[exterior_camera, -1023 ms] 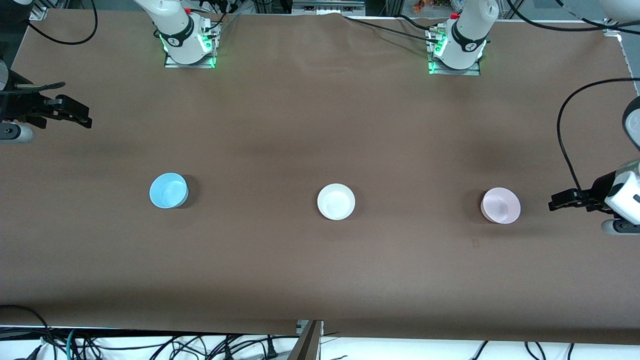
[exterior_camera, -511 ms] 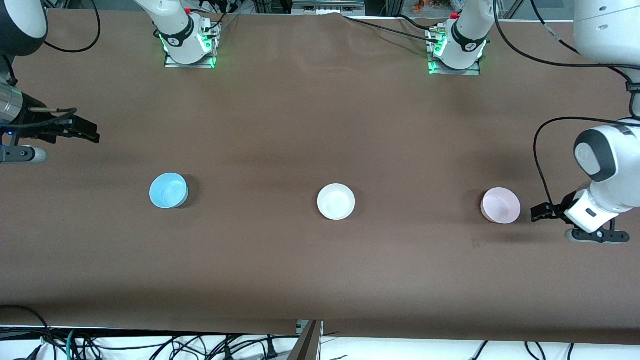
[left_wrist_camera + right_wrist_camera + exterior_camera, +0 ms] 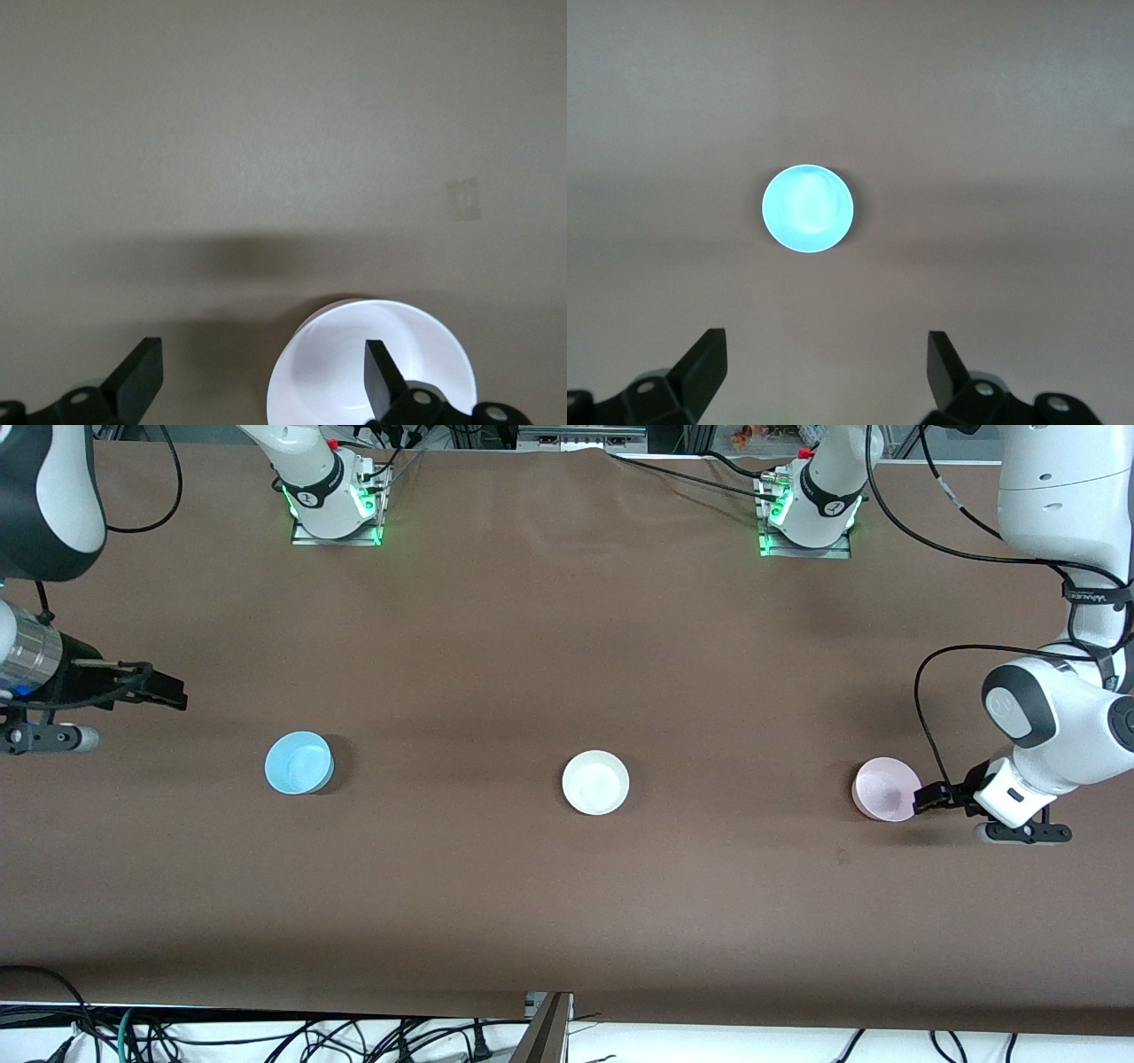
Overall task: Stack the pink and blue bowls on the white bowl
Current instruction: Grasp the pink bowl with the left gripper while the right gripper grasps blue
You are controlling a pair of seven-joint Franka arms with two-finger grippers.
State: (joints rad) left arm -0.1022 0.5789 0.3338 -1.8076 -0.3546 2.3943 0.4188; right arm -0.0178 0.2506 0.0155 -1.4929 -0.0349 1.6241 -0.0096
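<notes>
The pink bowl (image 3: 886,788) gets narrower below its rim and the white bowl is empty (image 3: 595,782), so the pink bowl will fit inside the white bowl when the robot lowers it.
Three small bowls stand in a row on the brown table: the blue bowl (image 3: 299,763) toward the right arm's end, the white bowl (image 3: 595,782) in the middle, the pink bowl (image 3: 885,789) toward the left arm's end. My left gripper (image 3: 926,799) is open at the pink bowl's rim. In the left wrist view one finger (image 3: 381,381) is over the pink bowl (image 3: 328,372), and the left gripper (image 3: 261,381) straddles the rim. My right gripper (image 3: 168,689) is open and apart from the blue bowl. The right wrist view shows the blue bowl (image 3: 807,208) ahead of the empty right gripper (image 3: 824,363).
Both arm bases (image 3: 335,509) (image 3: 808,518) stand at the table's edge farthest from the front camera. A black cable (image 3: 926,691) loops beside the left arm. Loose cables (image 3: 266,1036) lie below the table's near edge. A faint mark (image 3: 842,856) shows on the cloth near the pink bowl.
The left gripper has travelled in from the table's end to the pink bowl's rim. The right gripper has shifted toward the blue bowl. The bowls have not moved.
</notes>
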